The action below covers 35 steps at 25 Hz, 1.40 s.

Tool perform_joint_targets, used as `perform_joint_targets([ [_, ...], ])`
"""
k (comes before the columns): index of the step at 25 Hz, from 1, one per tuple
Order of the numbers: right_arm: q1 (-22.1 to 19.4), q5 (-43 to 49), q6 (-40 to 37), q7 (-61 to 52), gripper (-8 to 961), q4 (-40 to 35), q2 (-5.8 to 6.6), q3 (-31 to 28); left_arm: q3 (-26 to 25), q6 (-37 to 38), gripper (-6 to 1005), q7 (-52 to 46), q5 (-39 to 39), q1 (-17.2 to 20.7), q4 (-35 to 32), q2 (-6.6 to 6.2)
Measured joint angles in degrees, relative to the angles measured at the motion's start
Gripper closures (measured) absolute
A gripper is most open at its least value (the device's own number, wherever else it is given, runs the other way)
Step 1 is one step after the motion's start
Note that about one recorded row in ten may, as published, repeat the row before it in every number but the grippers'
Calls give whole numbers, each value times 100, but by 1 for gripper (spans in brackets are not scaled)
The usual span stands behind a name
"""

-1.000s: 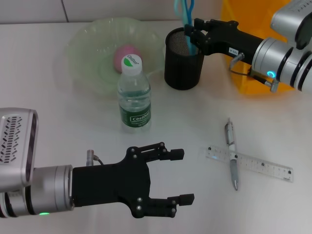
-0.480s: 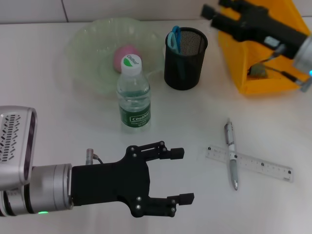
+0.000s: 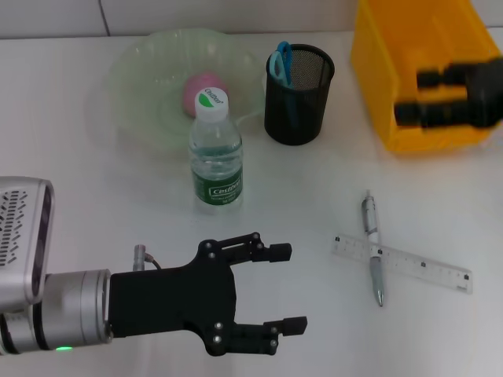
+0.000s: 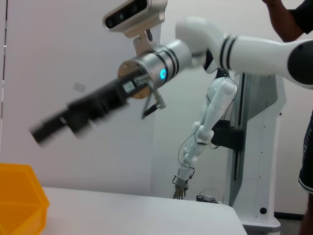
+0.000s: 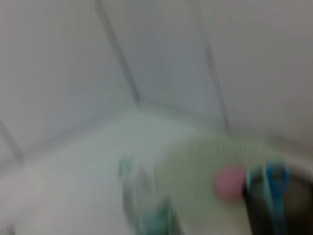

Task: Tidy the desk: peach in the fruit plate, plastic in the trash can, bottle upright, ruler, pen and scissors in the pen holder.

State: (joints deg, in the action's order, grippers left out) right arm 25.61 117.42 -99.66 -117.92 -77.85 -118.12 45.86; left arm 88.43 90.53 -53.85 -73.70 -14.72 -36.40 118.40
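The ruler's short end is sticking out clear of the pen, so my open right gripper should go on moving toward the ruler until its fingers close across the ruler's width.
The pink peach point(image 3: 206, 88) lies in the pale green fruit plate point(image 3: 149, 75). In front of the plate the bottle point(image 3: 215, 153) stands upright. The blue-handled scissors point(image 3: 280, 64) stick out of the black mesh pen holder point(image 3: 299, 102). The pen point(image 3: 372, 247) lies across the clear ruler point(image 3: 405, 264) on the table at the right. My right gripper point(image 3: 409, 96), open and blurred by motion, is over the front wall of the yellow trash can point(image 3: 409, 39). My left gripper point(image 3: 287, 288) is open and empty, low at the front left. The plastic is hidden.
The left wrist view shows my right arm point(image 4: 161, 68) swinging above the table, and a corner of the trash can point(image 4: 19, 205). The right wrist view is smeared, with the bottle point(image 5: 142, 205), peach point(image 5: 230, 181) and scissors point(image 5: 274, 181) faintly visible.
My right gripper let go of the scissors, which now stand in the pen holder, then swung right and up over the trash can. The left gripper moved slightly left.
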Motion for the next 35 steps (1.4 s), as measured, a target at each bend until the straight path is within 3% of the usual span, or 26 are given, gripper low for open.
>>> perform_joint_targets([
  [2,479,1265,-830,-144,116,-271,44,174,-6,1,186,-46,-44,7,29,-10],
  [5,683,1794,-926,-37,118,-258,12,502,-24,3,186,-81,-53,6,63,-16],
  [7,768,2207,-696,225,118,-242,-70,1178,-40,-12,186,-166,-59,8,79,-22],
  [8,768,2207,-696,225,118,-242,-70,1178,-40,-12,186,-166,-59,8,79,-22],
  [12,852,2301,-221,329,119,52,-102,2277,-68,-39,186,-259,-60,-10,80,-29],
  [17,882,2490,277,378,119,314,-109,2993,-110,-40,186,-320,-59,-36,80,-37],
  [35,1107,2462,1233,90,118,1295,-147,3660,-116,-25,186,-328,-60,6,81,-45],
])
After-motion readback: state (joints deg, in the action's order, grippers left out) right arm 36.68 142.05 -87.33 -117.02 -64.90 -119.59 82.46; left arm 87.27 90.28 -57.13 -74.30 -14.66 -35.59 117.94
